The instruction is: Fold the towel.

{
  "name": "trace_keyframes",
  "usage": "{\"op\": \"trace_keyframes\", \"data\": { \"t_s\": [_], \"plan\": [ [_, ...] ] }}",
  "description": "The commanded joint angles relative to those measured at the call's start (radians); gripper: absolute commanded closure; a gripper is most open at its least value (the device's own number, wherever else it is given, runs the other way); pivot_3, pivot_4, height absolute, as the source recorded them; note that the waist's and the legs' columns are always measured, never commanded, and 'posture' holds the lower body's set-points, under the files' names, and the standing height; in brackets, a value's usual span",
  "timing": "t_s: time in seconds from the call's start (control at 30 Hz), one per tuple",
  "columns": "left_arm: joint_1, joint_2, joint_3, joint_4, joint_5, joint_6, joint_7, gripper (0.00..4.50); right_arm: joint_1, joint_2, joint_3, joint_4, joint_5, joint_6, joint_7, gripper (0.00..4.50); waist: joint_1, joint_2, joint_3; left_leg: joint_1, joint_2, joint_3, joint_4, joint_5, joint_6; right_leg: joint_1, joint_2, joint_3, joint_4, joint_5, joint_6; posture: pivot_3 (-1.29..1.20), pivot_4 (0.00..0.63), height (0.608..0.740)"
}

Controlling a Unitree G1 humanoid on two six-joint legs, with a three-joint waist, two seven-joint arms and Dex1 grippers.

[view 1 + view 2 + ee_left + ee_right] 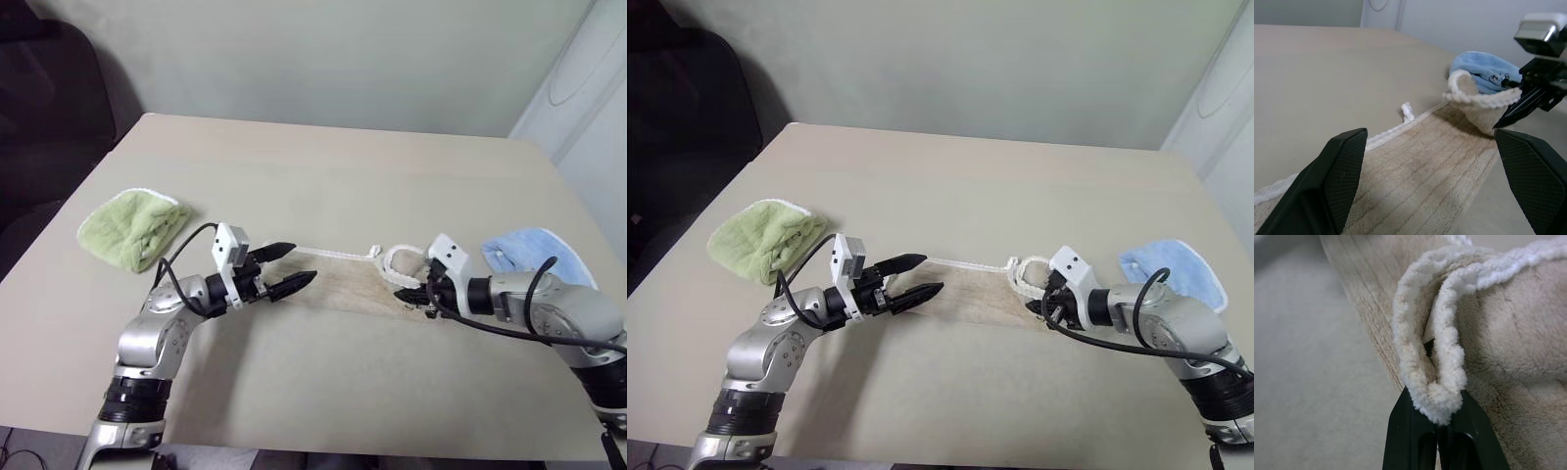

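Observation:
My gripper will carry the towel's other end [285,265] across, and it will bend over and lie on top, because the towel's end in my right gripper [405,263] curls softly.
The towel [343,279] lies as a long beige strip with white corded edging across the middle of the table, its small white loop [1407,111] at the far edge. My right gripper [404,292] is shut on the towel's right end, which is lifted and curls over toward the left; the pinched edging [1430,362] stands between its black fingers [1405,431]. My left gripper [302,262] hovers open over the towel's left end, pointing along the strip, with nothing between its fingers [1337,166].
A folded light green cloth [132,225] sits at the table's left edge. A light blue cloth [534,253] lies at the right, just behind my right arm. The tan table [323,166] runs back to a wall; a dark chair [49,108] stands beyond the left edge.

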Motion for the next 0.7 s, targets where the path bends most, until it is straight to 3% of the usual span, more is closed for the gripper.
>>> {"op": "trace_keyframes", "data": {
  "t_s": [0.03, 0.4, 0.57, 0.7],
  "plan": [
    [-0.011, 0.003, 0.01, -0.025, 0.001, -0.018, 0.003, 0.0, -0.029, 0.01, -0.014, -0.002, -0.019, -0.005, 0.026, 3.82, 0.0, 0.0, 0.0, 0.0, 0.0, 0.0, 0.0, 0.0, 0.0, 0.0, 0.0, 0.0, 0.0, 0.0, 0.0, 0.0, 0.15, 0.74],
    [-0.001, 0.007, 0.014, -0.035, -0.004, -0.012, 0.004, 0.0, -0.01, 0.028, -0.127, -0.057, 0.032, 0.01, 0.063, 0.04, 0.0, 0.0, 0.0, 0.0, 0.0, 0.0, 0.0, 0.0, -0.001, 0.0, 0.0, 0.0, 0.0, 0.0, 0.0, 0.0, 0.15, 0.74],
    [0.002, 0.016, 0.025, -0.037, -0.009, -0.01, 0.003, 0.0, 0.019, -0.014, -0.257, -0.033, 0.046, 0.005, 0.062, 0.04, 0.002, 0.0, 0.0, 0.0, 0.0, 0.0, 0.0, 0.0, -0.002, 0.0, 0.0, 0.0, 0.0, 0.0, 0.0, 0.0, 0.15, 0.74],
    [-0.003, 0.016, 0.021, -0.021, -0.004, -0.013, 0.0, 0.0, 0.022, -0.012, -0.269, 0.054, -0.006, -0.023, 0.048, 0.92, 0.0, -0.001, 0.0, 0.0, 0.0, 0.0, 0.0, 0.0, -0.003, 0.0, 0.0, 0.0, 0.0, 0.0, -0.001, 0.0, 0.15, 0.74]
  ]
}}
